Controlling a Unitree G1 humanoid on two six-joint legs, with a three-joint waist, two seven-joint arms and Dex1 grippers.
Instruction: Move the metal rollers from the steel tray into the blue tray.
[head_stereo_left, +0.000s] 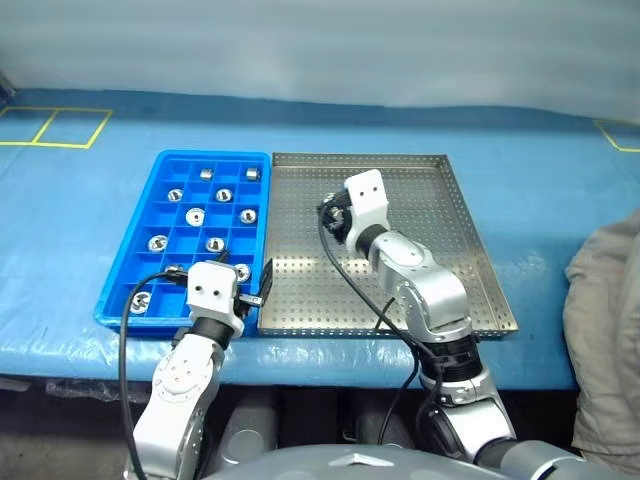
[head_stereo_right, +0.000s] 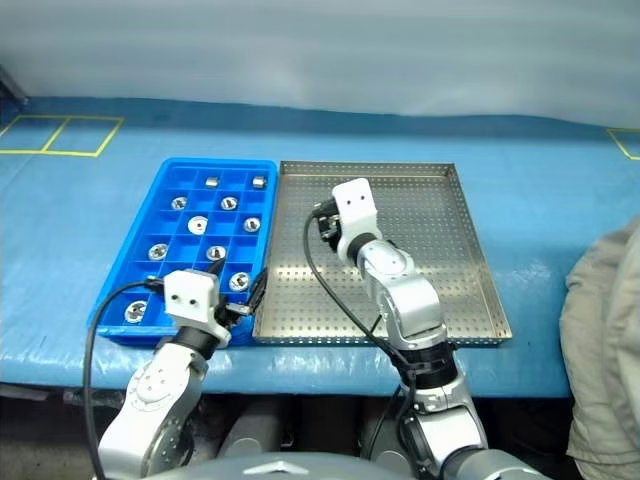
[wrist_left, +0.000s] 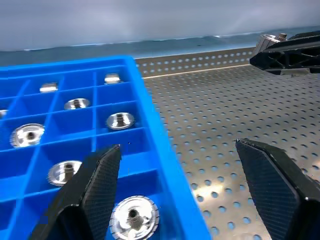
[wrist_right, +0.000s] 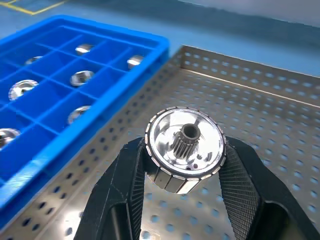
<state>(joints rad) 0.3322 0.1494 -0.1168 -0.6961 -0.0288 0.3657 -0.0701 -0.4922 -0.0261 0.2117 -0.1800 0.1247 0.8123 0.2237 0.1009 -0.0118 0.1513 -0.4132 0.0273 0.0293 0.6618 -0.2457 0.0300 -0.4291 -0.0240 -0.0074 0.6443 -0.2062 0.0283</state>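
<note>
The metal roller's hub (wrist_right: 186, 141) faces up between my right gripper's fingers. I keep carrying the metal roller until it sits in the blue tray's near row (head_stereo_left: 172, 309).
The steel tray (head_stereo_left: 430, 230) lies to the right of the blue tray (head_stereo_left: 215, 155), and their long sides touch. Several metal rollers (head_stereo_left: 195, 216) sit singly in the blue tray's compartments. My right gripper (head_stereo_left: 330, 215) hovers over the left half of the steel tray, shut on one metal roller (wrist_right: 184, 150) whose toothed hub faces the wrist camera. The perforated floor around it shows no loose rollers. My left gripper (wrist_left: 178, 147) stands open with nothing in it, low over the near end where the two trays meet.
Both trays rest on a blue table sheet (head_stereo_left: 540, 180) with yellow tape marks (head_stereo_left: 60, 125) at the far left. A grey cloth (head_stereo_left: 605, 340) hangs at the right edge. The table's front edge runs just below the trays.
</note>
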